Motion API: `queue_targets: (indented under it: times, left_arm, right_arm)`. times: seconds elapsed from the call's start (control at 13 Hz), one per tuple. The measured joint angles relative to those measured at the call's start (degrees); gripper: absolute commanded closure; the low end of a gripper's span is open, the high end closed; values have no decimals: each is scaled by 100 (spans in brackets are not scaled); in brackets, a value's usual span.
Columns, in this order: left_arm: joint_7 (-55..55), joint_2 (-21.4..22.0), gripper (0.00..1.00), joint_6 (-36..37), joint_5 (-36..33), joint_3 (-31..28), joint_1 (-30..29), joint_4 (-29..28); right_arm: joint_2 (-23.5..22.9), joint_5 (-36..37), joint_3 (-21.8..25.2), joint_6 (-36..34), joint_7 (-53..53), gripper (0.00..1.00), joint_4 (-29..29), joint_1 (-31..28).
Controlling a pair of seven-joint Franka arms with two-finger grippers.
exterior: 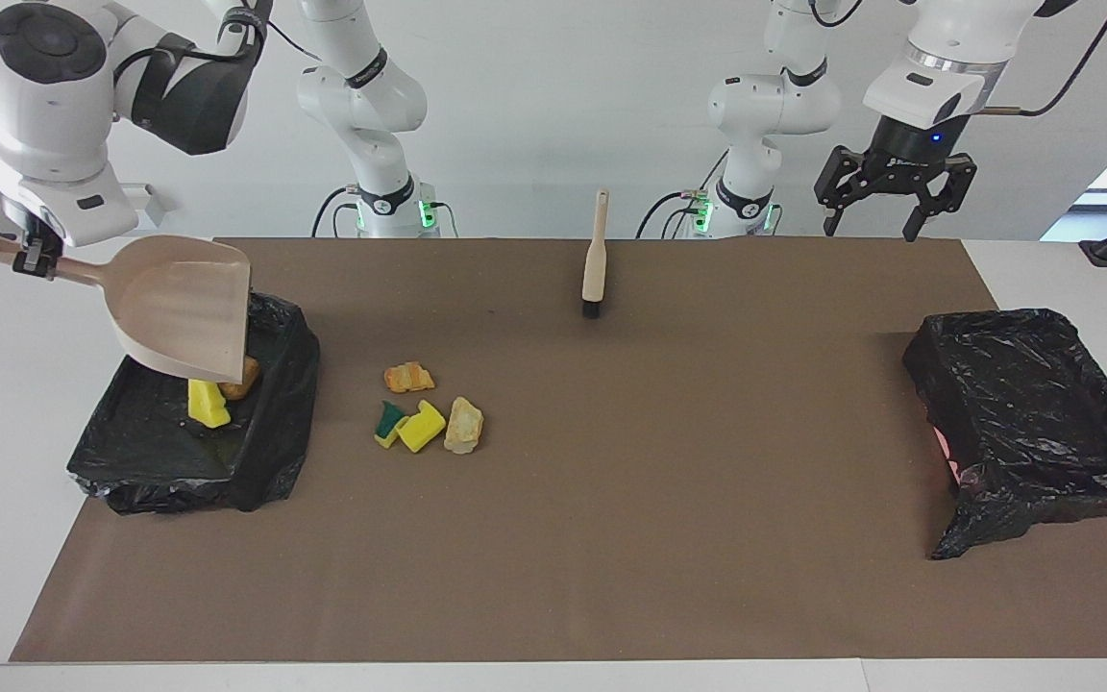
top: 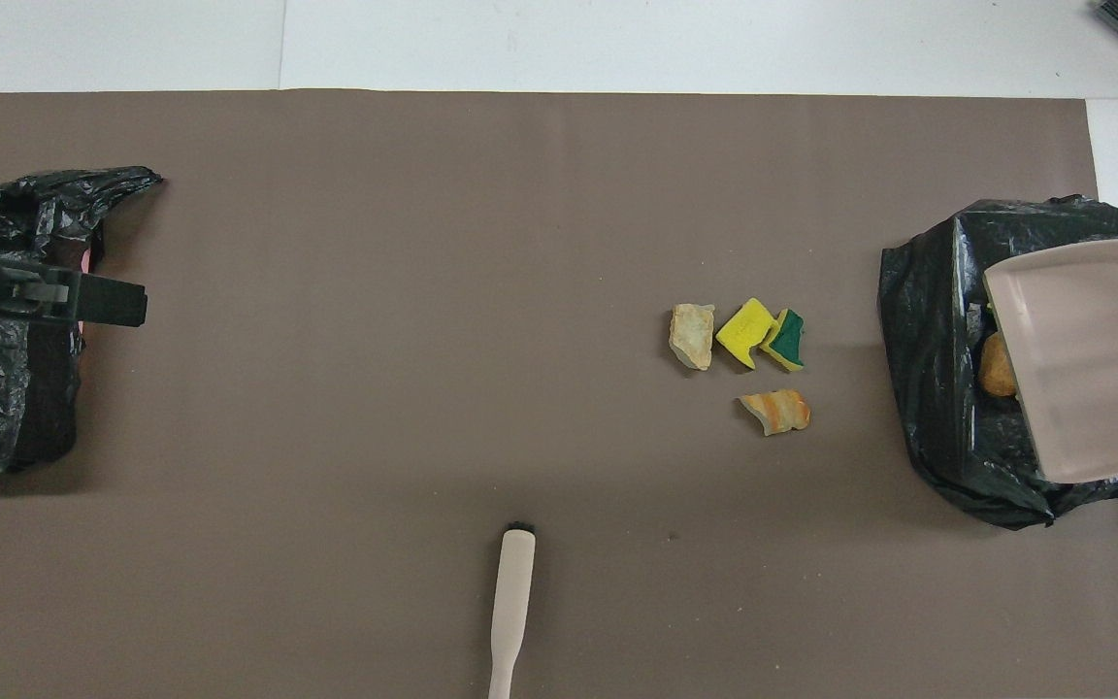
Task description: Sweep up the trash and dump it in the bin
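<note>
I should have my right gripper set the empty dustpan it holds down mid-mat and take the brush (top: pixel 513 600), since trash scraps (top: pixel 744 333) lie on that gripper's side.
My right gripper (exterior: pixel 35 258) is shut on the handle of a beige dustpan (exterior: pixel 184 308), which it holds tilted with the lip down over the black-lined bin (exterior: pixel 275 423) at the right arm's end. The dustpan (top: pixel 1088 359) covers much of this bin (top: pixel 928 388) in the overhead view. A yellow scrap (exterior: pixel 208 404) and an orange-brown scrap (exterior: pixel 238 377) lie in the bin. Several trash scraps lie on the brown mat beside the bin: an orange-brown one (exterior: pixel 409 377), a green-backed one (exterior: pixel 388 423), a yellow one (exterior: pixel 421 426) and a beige one (exterior: pixel 463 425). My left gripper (exterior: pixel 893 207) is open, empty and raised.
A beige brush (exterior: pixel 595 258) lies on the mat near the robots, at mid-table; it also shows in the overhead view (top: pixel 510 607). A second black-lined bin (exterior: pixel 1024 404) sits at the left arm's end, under the left gripper (top: pixel 74 296) in the overhead view.
</note>
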State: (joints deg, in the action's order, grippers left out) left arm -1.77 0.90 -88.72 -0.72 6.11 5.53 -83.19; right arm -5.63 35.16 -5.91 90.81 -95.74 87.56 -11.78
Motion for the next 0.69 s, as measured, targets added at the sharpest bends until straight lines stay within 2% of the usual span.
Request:
queue_targets:
  times: [0.31, 0.69]
  left_arm:
    - [157, -255, 0, 130, 98, -1, -220, 243]
    - [242, -12, 0, 324, 121, -4, -300, -34]
  right_arm:
    - [30, -591, -655, -521, 2143, 100, 1, 33]
    - [59, -1361, -1374, -577, 5011, 100, 13, 68]
